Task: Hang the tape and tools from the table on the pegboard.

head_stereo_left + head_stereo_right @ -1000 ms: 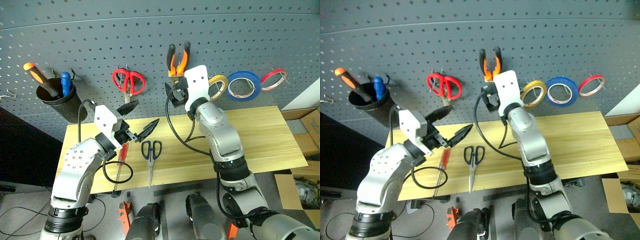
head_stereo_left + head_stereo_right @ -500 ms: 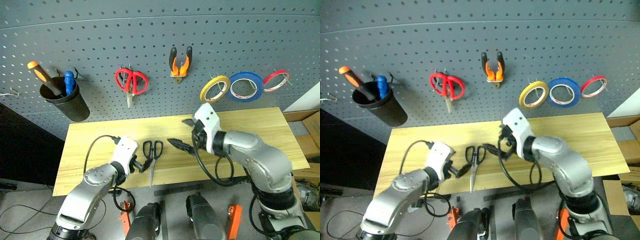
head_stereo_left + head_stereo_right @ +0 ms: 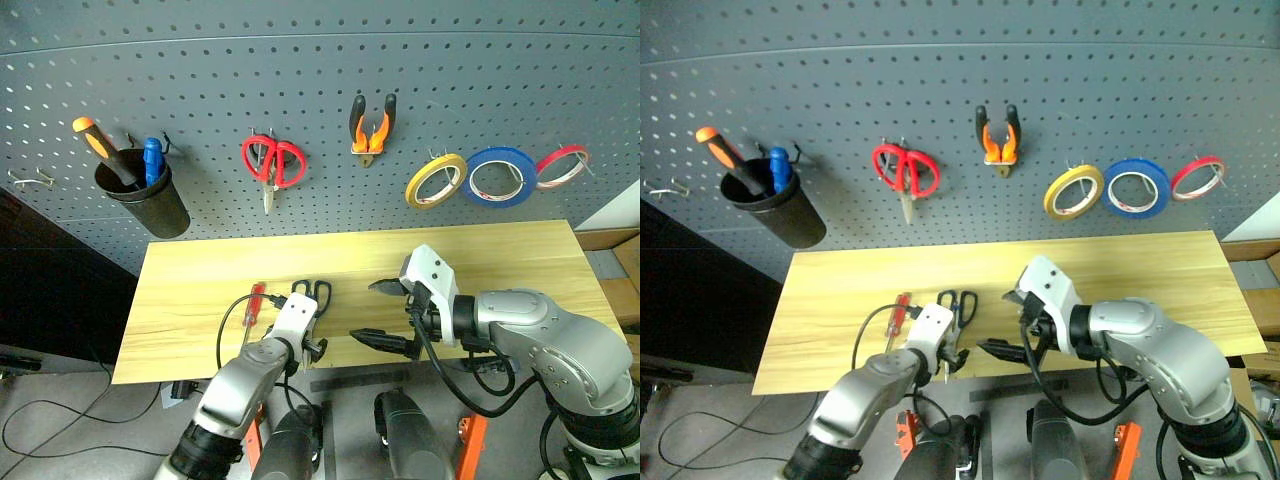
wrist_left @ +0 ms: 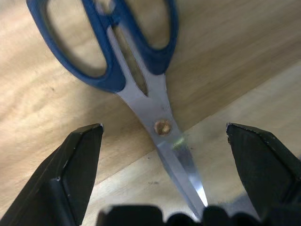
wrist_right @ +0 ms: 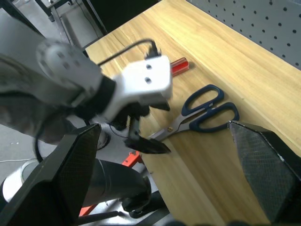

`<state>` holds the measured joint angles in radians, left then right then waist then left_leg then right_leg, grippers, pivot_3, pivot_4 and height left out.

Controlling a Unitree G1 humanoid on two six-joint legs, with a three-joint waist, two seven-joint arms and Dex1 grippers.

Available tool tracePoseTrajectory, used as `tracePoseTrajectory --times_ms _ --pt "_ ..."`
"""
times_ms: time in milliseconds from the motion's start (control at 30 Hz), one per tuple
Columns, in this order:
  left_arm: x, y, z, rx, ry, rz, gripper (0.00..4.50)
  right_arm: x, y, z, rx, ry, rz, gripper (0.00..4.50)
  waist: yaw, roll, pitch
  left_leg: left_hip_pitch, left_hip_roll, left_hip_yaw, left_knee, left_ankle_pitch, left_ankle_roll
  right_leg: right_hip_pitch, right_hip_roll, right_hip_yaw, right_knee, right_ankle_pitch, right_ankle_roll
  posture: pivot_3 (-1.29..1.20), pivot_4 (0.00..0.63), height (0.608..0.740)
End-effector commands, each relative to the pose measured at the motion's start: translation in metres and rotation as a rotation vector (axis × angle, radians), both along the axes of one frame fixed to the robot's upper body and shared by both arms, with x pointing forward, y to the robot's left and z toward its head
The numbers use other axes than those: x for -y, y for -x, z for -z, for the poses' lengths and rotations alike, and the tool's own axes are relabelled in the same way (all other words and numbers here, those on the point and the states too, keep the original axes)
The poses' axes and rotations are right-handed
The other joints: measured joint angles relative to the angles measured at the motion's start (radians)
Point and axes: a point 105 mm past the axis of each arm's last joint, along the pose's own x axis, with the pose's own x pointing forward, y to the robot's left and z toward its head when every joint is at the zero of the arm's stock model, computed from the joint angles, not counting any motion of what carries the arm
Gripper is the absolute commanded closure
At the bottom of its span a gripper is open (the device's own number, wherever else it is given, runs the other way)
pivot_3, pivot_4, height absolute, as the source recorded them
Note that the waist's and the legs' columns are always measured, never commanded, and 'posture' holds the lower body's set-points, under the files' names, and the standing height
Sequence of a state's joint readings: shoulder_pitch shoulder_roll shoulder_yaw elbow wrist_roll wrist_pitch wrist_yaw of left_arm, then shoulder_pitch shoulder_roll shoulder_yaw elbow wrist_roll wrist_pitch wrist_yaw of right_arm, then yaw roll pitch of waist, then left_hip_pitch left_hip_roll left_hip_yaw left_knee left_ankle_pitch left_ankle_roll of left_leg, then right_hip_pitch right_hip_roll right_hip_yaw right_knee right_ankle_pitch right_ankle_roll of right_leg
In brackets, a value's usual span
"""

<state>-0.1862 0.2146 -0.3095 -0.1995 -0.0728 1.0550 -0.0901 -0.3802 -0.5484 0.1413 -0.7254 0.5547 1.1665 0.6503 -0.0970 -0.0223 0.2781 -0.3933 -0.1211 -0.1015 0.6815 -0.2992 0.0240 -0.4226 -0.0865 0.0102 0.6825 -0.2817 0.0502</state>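
The dark blue-handled scissors [image 3: 313, 293] should hang in front once I bring them over there, because hook tips [image 3: 271, 132] stick out above the red-handled scissors.
The dark blue-handled scissors [image 4: 108, 52] lie on the table [image 3: 500, 250] near its front edge, blades toward me. My left gripper [image 4: 162, 128] is open and low over them, one finger on each side of the blades at the pivot. The red-handled screwdriver [image 3: 255, 300] lies just left of the scissors. My right gripper [image 3: 382, 314] hangs open and empty above the table's front edge, to the right of the scissors [image 5: 207, 113]. On the pegboard [image 3: 300, 70] hang the orange-and-black pliers [image 3: 372, 122] and the yellow tape [image 3: 435, 180].
Red-handled scissors [image 3: 272, 162], a blue tape roll [image 3: 497, 176] and a thin red roll [image 3: 560, 165] also hang on the pegboard. A black cup [image 3: 150, 200] at the left holds an orange-handled screwdriver. Cardboard boxes [image 3: 612, 245] stand at the right.
My right gripper has come away from the pliers on the pegboard and sunk to the table's front edge. My left gripper has dropped over the blue scissors. Both stayed open.
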Motion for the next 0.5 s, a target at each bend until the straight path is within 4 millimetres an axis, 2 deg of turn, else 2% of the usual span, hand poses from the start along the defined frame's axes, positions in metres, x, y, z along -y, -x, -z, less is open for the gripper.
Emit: tracePoseTrajectory --times_ms 33,133,233,500 --pt "0.0040 -0.0053 0.0068 -0.001 -0.018 -0.037 0.00 -0.0036 0.0065 -0.0062 0.038 -0.008 -0.034 0.01 0.002 0.000 0.000 0.000 0.000 0.000 0.000 0.000 0.000 0.000 0.000 0.000 0.000 0.000 0.000 -0.25 0.285 0.740" --pt "-0.0004 -0.0082 0.0085 -0.005 0.001 -0.112 0.00 -0.0015 0.0060 -0.0065 0.040 -0.002 -0.026 0.01 0.002 0.000 0.000 0.000 0.000 0.000 0.000 0.000 0.000 0.001 0.000 0.000 0.000 0.000 0.000 -0.25 0.286 0.740" --pt "-0.0025 -0.0068 0.0113 -0.023 0.017 -0.154 0.55 0.0004 0.0055 -0.0069 0.044 0.003 -0.022 0.00 0.001 -0.001 0.000 0.000 0.000 0.000 0.000 0.000 0.000 0.001 0.000 0.000 0.000 0.000 0.000 -0.25 0.286 0.740" --pt "-0.0029 -0.0067 0.0044 0.006 0.123 -0.127 3.34 0.0051 0.0030 -0.0085 0.050 0.013 0.000 0.00 0.001 -0.001 0.000 0.001 0.001 0.001 0.000 0.000 0.000 0.001 0.000 0.000 0.000 0.000 0.000 -0.26 0.289 0.740"
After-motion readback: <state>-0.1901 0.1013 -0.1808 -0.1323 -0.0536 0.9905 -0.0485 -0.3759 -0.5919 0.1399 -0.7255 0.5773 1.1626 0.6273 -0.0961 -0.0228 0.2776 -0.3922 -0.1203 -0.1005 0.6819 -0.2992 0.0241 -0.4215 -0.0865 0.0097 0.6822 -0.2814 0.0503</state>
